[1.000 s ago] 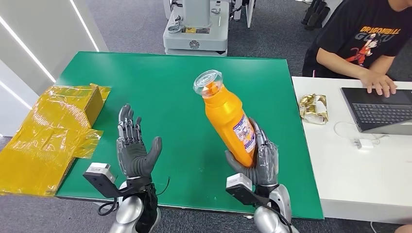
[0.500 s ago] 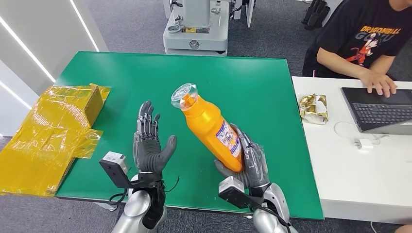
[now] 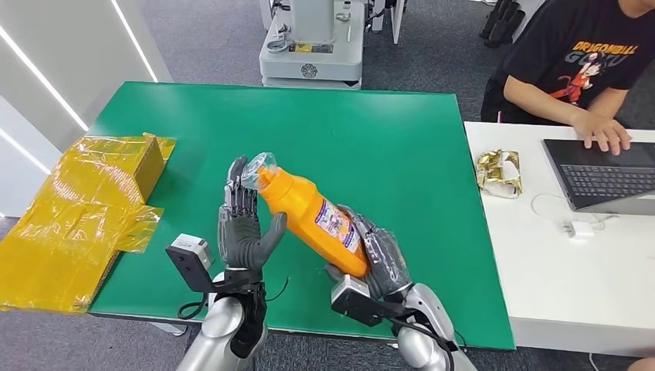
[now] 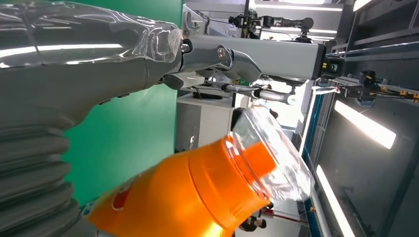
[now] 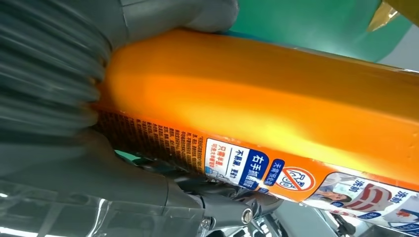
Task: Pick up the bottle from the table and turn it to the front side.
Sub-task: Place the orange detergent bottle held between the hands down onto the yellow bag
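I expect the orange bottle (image 3: 313,212) to stay lying label up rather than roll when I set it down, because the bottle's broad label side (image 3: 337,223) looks flat.
An orange bottle (image 3: 309,215) with a clear cap (image 3: 259,168) and a printed label is held above the green table (image 3: 386,147), tilted steeply toward my left. My right hand (image 3: 378,259) grips its lower body from underneath; the right wrist view shows the bottle (image 5: 276,103) pressed against the palm. My left hand (image 3: 241,224) stands upright beside the bottle's neck, fingers spread, with the cap close to its fingertips; contact is unclear. In the left wrist view the bottle's cap end (image 4: 269,153) hangs just in front of the open fingers (image 4: 212,57).
Crumpled yellow plastic wrap (image 3: 77,216) lies over the table's left edge. A white desk (image 3: 571,270) stands to the right with a laptop (image 3: 602,174) and a person (image 3: 587,69) typing. A grey machine (image 3: 313,46) stands behind the table.
The right hand has tipped the bottle further toward my left and lowered it. The left hand has moved right until the cap is near its fingertips.
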Action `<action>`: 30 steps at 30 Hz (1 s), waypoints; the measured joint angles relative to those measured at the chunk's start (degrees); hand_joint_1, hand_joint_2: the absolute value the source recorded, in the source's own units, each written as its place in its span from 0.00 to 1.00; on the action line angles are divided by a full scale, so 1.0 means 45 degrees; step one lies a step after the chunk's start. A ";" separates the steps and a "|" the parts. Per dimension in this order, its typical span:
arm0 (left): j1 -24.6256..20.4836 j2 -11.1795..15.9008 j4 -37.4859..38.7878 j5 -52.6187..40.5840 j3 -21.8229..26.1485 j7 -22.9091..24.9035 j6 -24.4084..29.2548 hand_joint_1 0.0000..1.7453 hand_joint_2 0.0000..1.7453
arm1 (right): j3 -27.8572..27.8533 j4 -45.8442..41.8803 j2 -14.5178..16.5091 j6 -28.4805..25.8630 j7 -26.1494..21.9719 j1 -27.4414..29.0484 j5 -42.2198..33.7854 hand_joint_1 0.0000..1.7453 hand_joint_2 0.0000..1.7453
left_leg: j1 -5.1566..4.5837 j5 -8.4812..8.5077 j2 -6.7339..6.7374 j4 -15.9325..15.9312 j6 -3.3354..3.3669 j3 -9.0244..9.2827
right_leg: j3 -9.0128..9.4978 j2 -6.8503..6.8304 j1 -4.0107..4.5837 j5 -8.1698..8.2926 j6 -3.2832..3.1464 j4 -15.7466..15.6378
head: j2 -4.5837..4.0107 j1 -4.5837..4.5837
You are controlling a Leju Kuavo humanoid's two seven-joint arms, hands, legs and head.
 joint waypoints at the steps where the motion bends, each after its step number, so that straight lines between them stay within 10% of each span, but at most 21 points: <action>1: -0.0020 0.0001 0.0028 0.0008 0.0000 -0.0001 0.0002 0.00 1.00 | 0.0000 0.0040 0.0006 0.0089 -0.0002 -0.0034 0.0003 1.00 1.00 | 0.0000 0.0000 0.0000 0.0000 0.0000 0.0000 | 0.0000 0.0000 0.0000 0.0000 0.0000 0.0000 | 0.0000 0.0000; 30: 0.0053 0.0019 0.0134 0.0111 0.0000 0.0008 0.0243 0.00 1.00 | 0.0459 0.0917 0.0033 0.3095 -0.0890 -0.0679 -0.0780 1.00 1.00 | 0.0000 0.0000 0.0000 0.0000 0.0000 -0.0005 | -0.0002 -0.0001 0.0000 -0.0001 0.0000 -0.0001 | 0.0000 0.0000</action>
